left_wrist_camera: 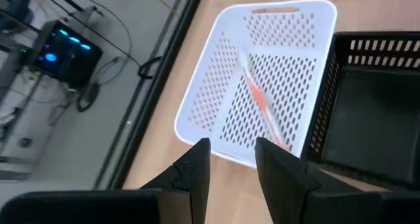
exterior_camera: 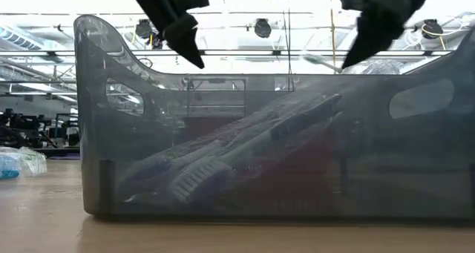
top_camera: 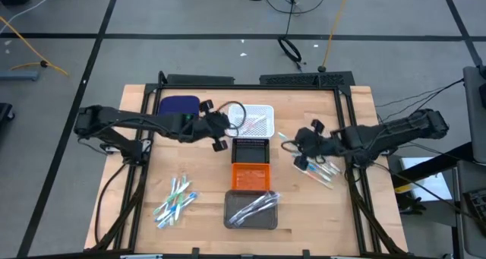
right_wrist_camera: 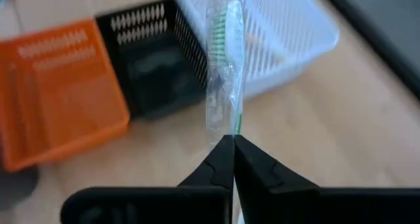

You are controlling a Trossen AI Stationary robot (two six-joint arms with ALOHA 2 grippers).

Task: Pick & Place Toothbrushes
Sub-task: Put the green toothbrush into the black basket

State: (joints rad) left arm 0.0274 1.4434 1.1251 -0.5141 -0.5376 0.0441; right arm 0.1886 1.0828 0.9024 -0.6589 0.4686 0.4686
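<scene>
I should take the green toothbrush below the bristles (right_wrist_camera: 233, 86) with my left gripper and lower it into the black tray, because my right gripper has it with the bristle end sticking out past its fingers.
My right gripper (right_wrist_camera: 233, 144) is shut on a green toothbrush in a clear wrapper (right_wrist_camera: 224, 73), held in the air right of the black tray (top_camera: 250, 150). My left gripper (left_wrist_camera: 231, 159) hovers open beside the white tray (left_wrist_camera: 216, 86), touching nothing. A red toothbrush (left_wrist_camera: 261, 104) lies on that tray's floor. Loose toothbrushes lie in two heaps on the table, one at the near left (top_camera: 176, 200) and one at the right (top_camera: 323, 170). Further ones rest slanted in the grey tray (exterior_camera: 245, 153). My right gripper pinches the wrapped green toothbrush just below its neck (right_wrist_camera: 228, 129) between its two fingers. The fingers come slanting down from the table's right, in line with the brush. The brush sticks out ahead of them, bristle end (right_wrist_camera: 227, 17) farthest away, lifted clear of the table.
Four trays stand in a row down the table's middle: white (top_camera: 254, 121), black, orange (top_camera: 250, 177) and grey (top_camera: 252, 210). A dark blue pad (top_camera: 178, 105) lies at the far left. Bare wood shows between the trays and the heaps.
</scene>
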